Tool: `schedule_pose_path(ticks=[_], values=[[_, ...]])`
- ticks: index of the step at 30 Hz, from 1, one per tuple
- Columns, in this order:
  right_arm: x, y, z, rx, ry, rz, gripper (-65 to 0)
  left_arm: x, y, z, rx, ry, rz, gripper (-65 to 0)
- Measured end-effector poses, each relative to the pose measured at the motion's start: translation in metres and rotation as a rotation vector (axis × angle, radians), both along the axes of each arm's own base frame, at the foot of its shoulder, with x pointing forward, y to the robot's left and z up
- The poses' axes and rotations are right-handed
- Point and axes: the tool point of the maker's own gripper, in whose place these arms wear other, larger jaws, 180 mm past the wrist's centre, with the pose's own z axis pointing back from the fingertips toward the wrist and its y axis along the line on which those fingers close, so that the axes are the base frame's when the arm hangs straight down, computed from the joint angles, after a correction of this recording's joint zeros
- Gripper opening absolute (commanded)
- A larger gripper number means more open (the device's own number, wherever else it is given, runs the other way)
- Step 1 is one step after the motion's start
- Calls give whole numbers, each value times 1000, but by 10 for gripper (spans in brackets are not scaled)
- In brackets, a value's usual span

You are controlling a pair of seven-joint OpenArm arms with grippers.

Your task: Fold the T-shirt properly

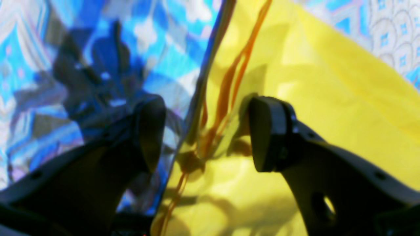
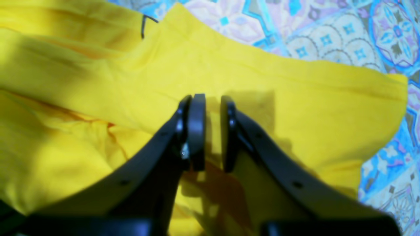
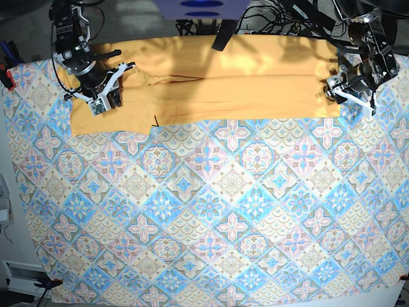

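Note:
The T-shirt's end edge (image 1: pixel 224 98) lies creased and crooked under the robot's open left gripper, so the left gripper should move back, straighten that edge and then pinch the T-shirt end's layers (image 1: pixel 199 155) together.
The yellow-orange T-shirt (image 3: pixel 223 83) lies as a long flat band across the far side of the table. My right gripper (image 3: pixel 102 97) is at its left end. In the right wrist view its fingers (image 2: pixel 197 131) stand almost together, with nothing between them, above the T-shirt (image 2: pixel 262 82). My left gripper (image 3: pixel 333 89) is at the shirt's right end. In the left wrist view the left gripper (image 1: pixel 208 134) is open and straddles the edge of the T-shirt (image 1: pixel 328 98), one finger over the tablecloth and one over the cloth.
The blue-pink tile-patterned tablecloth (image 3: pixel 211 211) covers the whole table in front of the shirt. Cables and dark gear (image 3: pixel 211 13) lie beyond the far edge. A red clamp (image 3: pixel 6 75) grips the left edge. A small black mark (image 2: pixel 144 26) shows on the shirt.

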Motion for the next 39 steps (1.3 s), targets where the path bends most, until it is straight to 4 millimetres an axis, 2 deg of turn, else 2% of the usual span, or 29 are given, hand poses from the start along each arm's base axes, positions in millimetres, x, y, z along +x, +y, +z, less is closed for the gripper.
schedule_pose_path(ticks=[7, 13, 16, 21, 24, 27, 31, 34, 39], values=[[1, -2, 0, -2, -2, -4, -568, 6, -12, -5, 34, -5, -68, -272], [0, -1, 0, -2, -1, -3, -568, -1, -20, -9, 28, -9, -86, -456], [0, -1, 0, -1, -2, -3, -568, -4, -24, -9, -5, -22, -74, -510], [1, -1, 0, -2, -2, -3, -568, -5, -25, -8, -7, -22, -78, -513], [0, -1, 0, -1, -1, -3, -568, -12, -43, -1, -40, -1, -130, -514], [1, -1, 0, -1, -2, -3, -568, -10, -65, 12, -61, -32, -183, -514], [0, -2, 0, -2, -2, -4, -568, 11, -58, 37, -9, -123, -201, -514], [1, 0, 1, 3, -7, -2, -568, 15, -60, 49, 11, -153, -221, -514], [2, -3, 1, -3, -8, -9, -568, 21, -92, 66, -74, -228, -232, -514]])
